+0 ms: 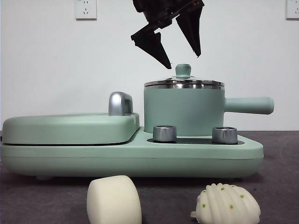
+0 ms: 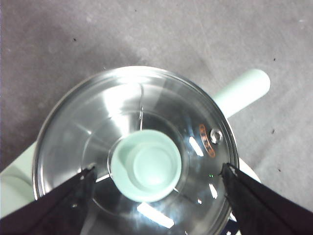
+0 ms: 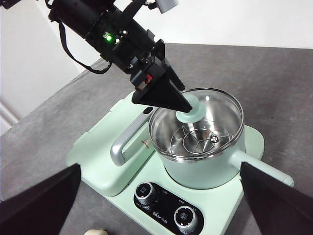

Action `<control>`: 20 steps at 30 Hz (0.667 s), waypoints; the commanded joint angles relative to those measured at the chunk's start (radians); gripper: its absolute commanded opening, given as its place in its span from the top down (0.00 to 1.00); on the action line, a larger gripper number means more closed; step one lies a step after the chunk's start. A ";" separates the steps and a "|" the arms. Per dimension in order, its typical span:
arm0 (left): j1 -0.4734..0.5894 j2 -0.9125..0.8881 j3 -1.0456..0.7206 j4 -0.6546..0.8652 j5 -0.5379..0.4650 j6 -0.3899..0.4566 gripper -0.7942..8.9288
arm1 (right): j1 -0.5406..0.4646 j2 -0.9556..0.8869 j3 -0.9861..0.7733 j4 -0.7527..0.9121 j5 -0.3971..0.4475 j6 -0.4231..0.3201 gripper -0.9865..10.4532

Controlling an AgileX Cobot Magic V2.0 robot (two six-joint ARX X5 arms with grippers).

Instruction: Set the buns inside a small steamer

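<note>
My gripper will lift the green knob, and the glass lid point(image 1: 184, 80) should then come straight off, level, and leave the pot behind, because a seam runs point(image 1: 184, 84) under the lid's steel rim.
The small steamer point(image 1: 182, 109) stands on the right half of the mint-green cooker, its steel-rimmed glass lid point(image 1: 183, 84) on. My left gripper point(image 1: 183, 61) hangs open just above the lid's green knob point(image 1: 183, 70). In the left wrist view the jaws of the left gripper point(image 2: 157, 168) straddle the knob point(image 2: 146, 164) without touching it. Both buns lie on the table in front: the plain cream bun point(image 1: 113, 200) and the ribbed bun with green dots point(image 1: 227, 205). My right gripper point(image 3: 160, 165) is open, high above the cooker's front, and holds nothing.
A flat lidded griddle point(image 1: 70, 128) with a silver handle point(image 1: 120, 103) fills the cooker's left half. Two steel dials point(image 1: 164, 133) sit below the pot. The pot's straight handle point(image 1: 247, 105) points right. The left arm point(image 3: 117, 39) reaches in from the left.
</note>
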 commanded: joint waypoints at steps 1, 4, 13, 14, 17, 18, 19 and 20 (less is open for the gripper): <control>-0.011 0.039 0.031 0.005 -0.008 0.015 0.51 | 0.001 0.003 0.015 0.007 -0.003 -0.010 0.46; -0.011 0.047 0.031 0.009 -0.011 0.029 0.58 | 0.001 0.003 0.015 0.005 -0.003 -0.010 0.46; -0.011 0.056 0.030 0.032 -0.011 0.029 0.64 | 0.001 0.003 0.015 -0.021 -0.003 -0.010 0.46; -0.011 0.056 0.030 0.031 -0.011 0.029 0.64 | 0.001 0.003 0.015 -0.020 -0.004 -0.010 0.46; -0.011 0.058 0.030 0.024 -0.011 0.029 0.64 | 0.001 0.003 0.015 -0.020 -0.004 -0.010 0.46; -0.011 0.060 0.030 0.024 -0.011 0.029 0.64 | 0.001 0.003 0.015 -0.020 -0.004 -0.010 0.46; -0.011 0.060 0.029 0.023 -0.011 0.029 0.64 | 0.001 0.003 0.015 -0.019 -0.004 -0.010 0.46; -0.012 0.065 0.029 0.021 -0.011 0.029 0.64 | 0.001 0.003 0.015 -0.019 -0.004 -0.010 0.46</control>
